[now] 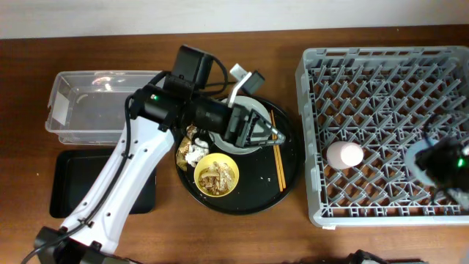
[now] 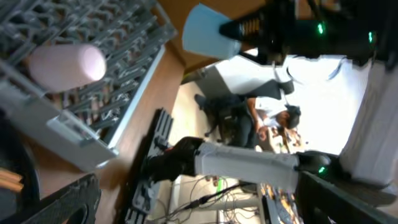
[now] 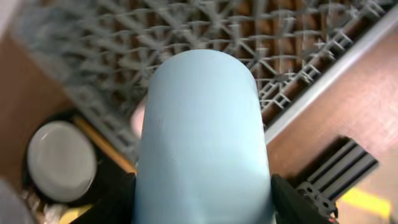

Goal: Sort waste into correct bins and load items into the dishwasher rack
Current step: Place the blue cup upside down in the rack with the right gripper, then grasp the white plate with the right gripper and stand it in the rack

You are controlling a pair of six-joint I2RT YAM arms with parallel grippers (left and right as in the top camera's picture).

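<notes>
The plate is under my left gripper, so that gripper should move back out of the way. My right gripper can then set the light-blue cup in place and take the plate to the rack.
The pale grey-green plate lies on the round black tray, partly under my left gripper. In the left wrist view its fingers sit wide apart with nothing between them. The yellow bowl holds brown food scraps. Crumpled white paper lies beside it. The pink cup lies in the grey dishwasher rack and shows in the left wrist view. My right gripper is shut on the light-blue cup above the rack's right side.
The clear plastic box stands at the back left, with the shallow black tray in front of it. Brown chopsticks lie on the round black tray. The rack fills the right side of the table.
</notes>
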